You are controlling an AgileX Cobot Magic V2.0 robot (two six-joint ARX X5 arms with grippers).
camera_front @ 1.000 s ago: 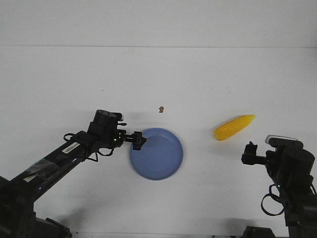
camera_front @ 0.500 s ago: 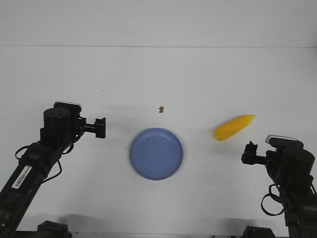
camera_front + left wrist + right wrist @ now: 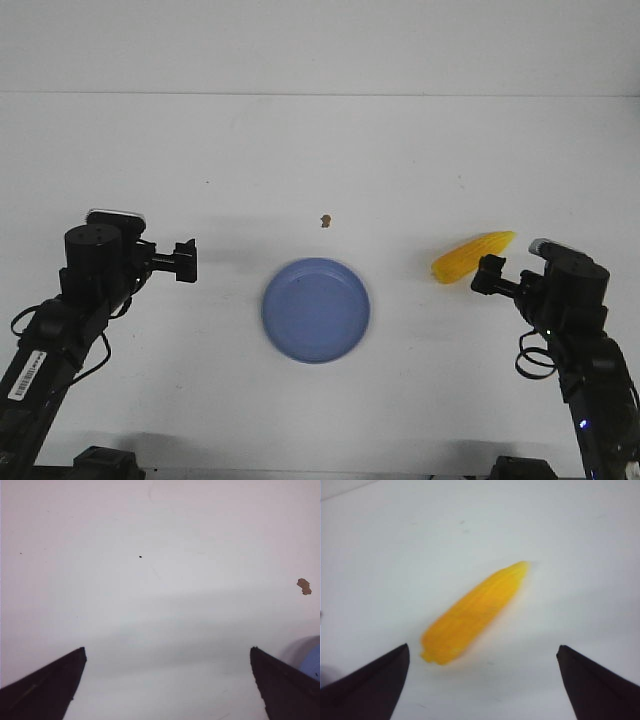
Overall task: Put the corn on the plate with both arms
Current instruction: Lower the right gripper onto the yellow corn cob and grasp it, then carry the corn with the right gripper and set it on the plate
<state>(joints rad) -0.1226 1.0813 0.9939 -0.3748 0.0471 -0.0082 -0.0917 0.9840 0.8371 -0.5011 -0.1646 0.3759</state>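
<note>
My right gripper should pick up the yellow corn (image 3: pixel 473 257) and put it down on the blue plate (image 3: pixel 316 310), because the corn is across the plate from my left gripper.
The yellow corn (image 3: pixel 472 256) lies on the white table right of the blue plate (image 3: pixel 316 309), its tip pointing right and away. In the right wrist view the corn (image 3: pixel 474 611) lies just ahead of my open right gripper (image 3: pixel 482 652), nearer one finger. In the front view my right gripper (image 3: pixel 487 274) sits right beside the corn's blunt end. My left gripper (image 3: pixel 185 261) is open and empty, left of the plate and apart from it. In the left wrist view my left gripper (image 3: pixel 167 652) is over bare table, with the plate's rim (image 3: pixel 312 662) at the edge.
A small brown crumb (image 3: pixel 325 220) lies on the table beyond the plate; it also shows in the left wrist view (image 3: pixel 303 586). A tiny dark speck (image 3: pixel 140 557) marks the table. The table's far edge meets a white wall.
My left arm has drawn back left, off the plate's rim, and now stands apart from it. My right arm has moved forward and left to the corn's blunt end.
</note>
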